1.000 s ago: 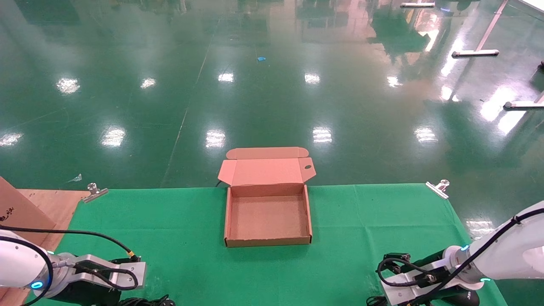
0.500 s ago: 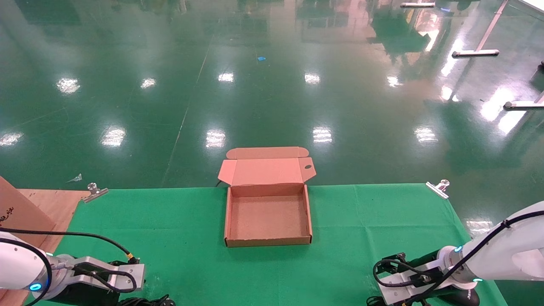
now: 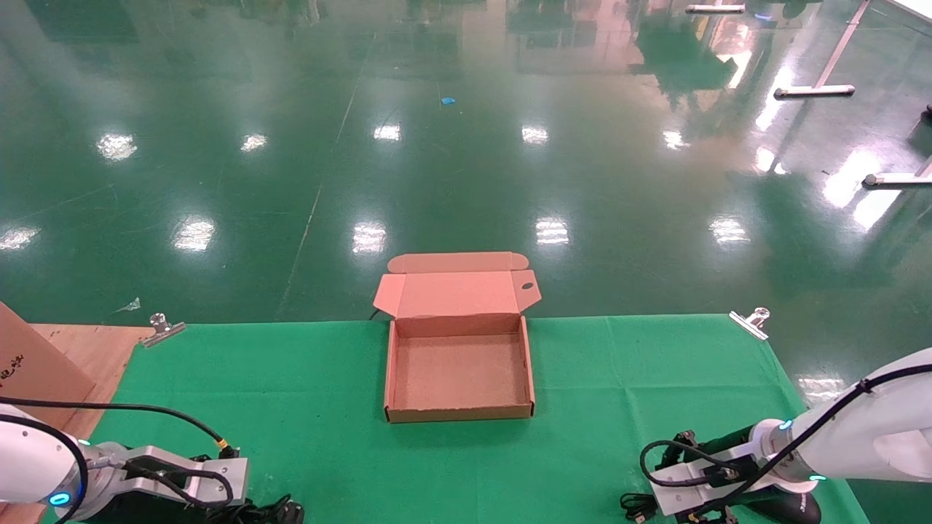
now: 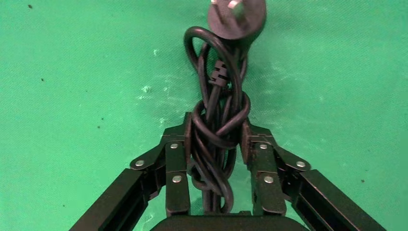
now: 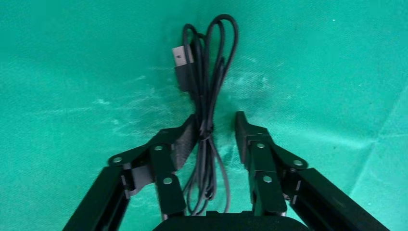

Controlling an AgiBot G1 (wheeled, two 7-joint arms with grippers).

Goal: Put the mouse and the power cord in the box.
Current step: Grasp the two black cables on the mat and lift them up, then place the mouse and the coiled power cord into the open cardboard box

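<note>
The hidden mouse will hang and swing below when I lift the cable, because a single piece of the cable (image 5: 224,183) runs back from the tied thin cable (image 5: 206,133).
The brown box (image 3: 459,413) lies open at the middle of the green cloth, its lid folded back over the far edge and nothing inside. The bundled black power cord (image 4: 217,110), plug (image 4: 235,14) at its far end, lies on the cloth at the near left. My left gripper (image 4: 216,129) is shut on its knotted middle. At the near right, my right gripper (image 5: 215,121) is open and straddles the mouse's thin looped cable (image 5: 208,96) with its USB plug (image 5: 181,60). That cable touches one finger only. The mouse body is hidden.
A cardboard panel (image 3: 29,364) with black writing on it and a bare wooden surface (image 3: 95,348) sit at the left past the cloth's edge. Metal clips (image 3: 162,329) (image 3: 751,322) hold the cloth's far corners. Shiny green floor lies beyond the table.
The left wrist has sunk lower toward the near table edge in the head view, while the right wrist has shifted a little left. The power cord's bundle now shows a little further out beside the left wrist.
</note>
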